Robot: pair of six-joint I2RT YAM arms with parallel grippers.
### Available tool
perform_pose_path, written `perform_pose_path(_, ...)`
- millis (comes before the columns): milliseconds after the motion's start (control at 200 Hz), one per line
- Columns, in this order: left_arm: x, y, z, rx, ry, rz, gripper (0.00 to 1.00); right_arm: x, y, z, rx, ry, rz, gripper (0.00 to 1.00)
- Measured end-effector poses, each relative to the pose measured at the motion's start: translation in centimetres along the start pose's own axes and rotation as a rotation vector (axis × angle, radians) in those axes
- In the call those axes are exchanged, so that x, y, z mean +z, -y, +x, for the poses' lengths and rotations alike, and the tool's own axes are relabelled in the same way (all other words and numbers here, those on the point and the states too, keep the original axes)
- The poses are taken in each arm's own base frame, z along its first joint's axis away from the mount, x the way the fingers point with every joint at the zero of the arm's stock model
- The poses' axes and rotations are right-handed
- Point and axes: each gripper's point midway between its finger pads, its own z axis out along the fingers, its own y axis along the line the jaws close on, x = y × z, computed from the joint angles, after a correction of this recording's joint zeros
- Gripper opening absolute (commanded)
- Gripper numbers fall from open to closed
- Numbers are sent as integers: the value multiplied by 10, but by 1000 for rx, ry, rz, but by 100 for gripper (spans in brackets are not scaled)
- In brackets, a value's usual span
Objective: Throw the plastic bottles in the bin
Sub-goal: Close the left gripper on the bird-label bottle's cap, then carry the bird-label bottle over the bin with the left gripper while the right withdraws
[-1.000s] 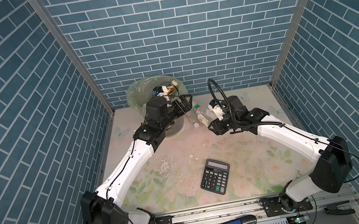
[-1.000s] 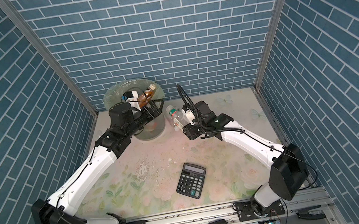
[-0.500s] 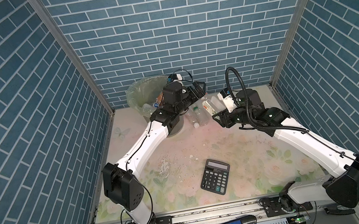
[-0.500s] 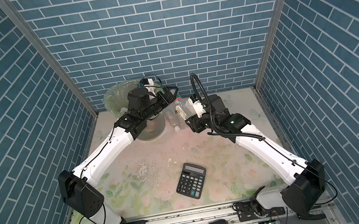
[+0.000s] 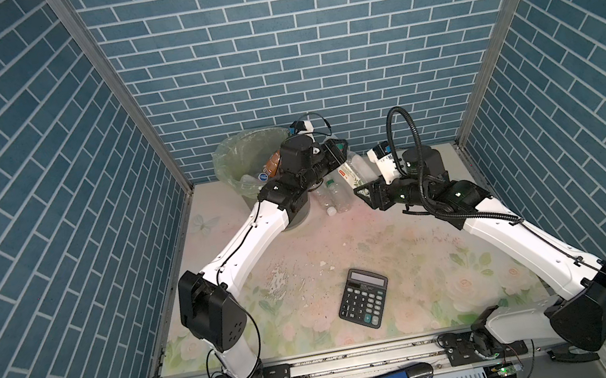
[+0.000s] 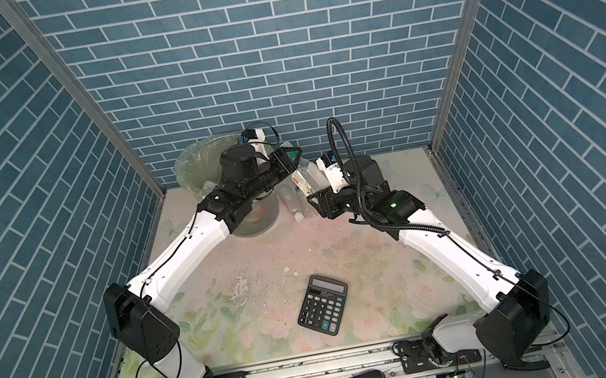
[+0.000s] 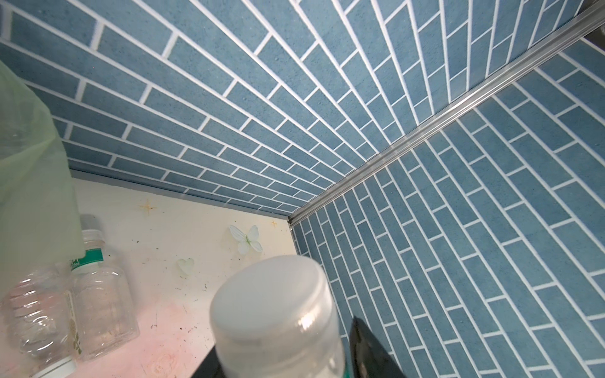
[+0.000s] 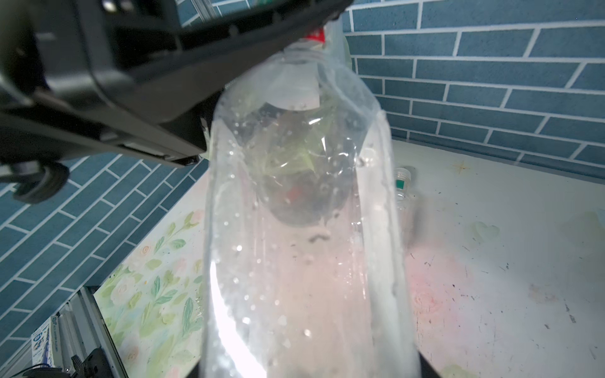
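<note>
I should open my right gripper off the bottle's lower end (image 5: 367,177) only once my left gripper, which is still closing around the cap, clamps the bottle, before my left gripper carries it into the bin (image 5: 245,156).
A clear plastic bottle (image 5: 357,167) with a red, white and green label hangs in the air between my two grippers, right of the bin (image 5: 245,154). My right gripper (image 5: 366,190) is shut on its lower end (image 8: 304,261). My left gripper (image 5: 337,152) is still closing round the other end (image 7: 278,314), a black finger (image 7: 370,347) on each side of it. Two more clear bottles (image 5: 334,196) lie on the table against the bin, one with a green band (image 7: 98,291), one crumpled (image 7: 36,314). Inside the bin lie a brown bottle (image 5: 272,162) and others.
A black calculator (image 5: 364,303) lies in the front middle of the flowered table (image 5: 409,263). The bin's pale green bag (image 7: 29,157) is just beside my left gripper. Blue brick walls close in the back and both sides. Pens and a box lie on the front rail.
My left arm swung from over the bin to the right and its jaws began to close on the bottle's end. My right arm lifted the bottle up and back to meet it.
</note>
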Motion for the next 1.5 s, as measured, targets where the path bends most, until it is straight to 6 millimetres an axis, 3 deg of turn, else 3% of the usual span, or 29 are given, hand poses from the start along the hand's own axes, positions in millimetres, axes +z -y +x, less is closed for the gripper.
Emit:
perform_pose_path(220, -12, 24, -28, 102, 21, 13, 40, -2, -4, -4, 16, 27, -24, 99)
perform_pose_path(310, -21, 23, -47, 145, 49, -4, 39, -7, -6, -5, 15, 42, -28, 99)
perform_pose_path(420, -32, 7, -73, 194, 79, -67, 40, -13, -9, -12, 15, 71, -34, 99)
perform_pose_path(575, -67, 0, -129, 320, 187, -180, 40, -16, -11, -19, 17, 100, -40, 99)
perform_pose_path(795, -140, 40, -204, 586, 434, -306, 39, -14, -11, -20, 41, 112, -49, 99)
perform_pose_path(940, -185, 63, -237, 746, 585, -405, 38, -10, -11, -20, 55, 112, -57, 99)
perform_pose_path(1045, -200, 72, -250, 828, 648, -454, 37, -6, -10, -18, 57, 104, -56, 99)
perform_pose_path(1145, -200, 74, -255, 890, 664, -481, 36, -3, -9, -16, 59, 97, -54, 99)
perform_pose_path(1275, -185, 69, -256, 955, 657, -504, 36, 2, -7, -13, 63, 83, -50, 99)
perform_pose_path(1410, -155, 54, -254, 1020, 624, -533, 36, 11, -4, -7, 69, 60, -46, 99)
perform_pose_path(1500, -123, 34, -250, 1071, 582, -562, 38, 18, -1, -1, 75, 40, -43, 99)
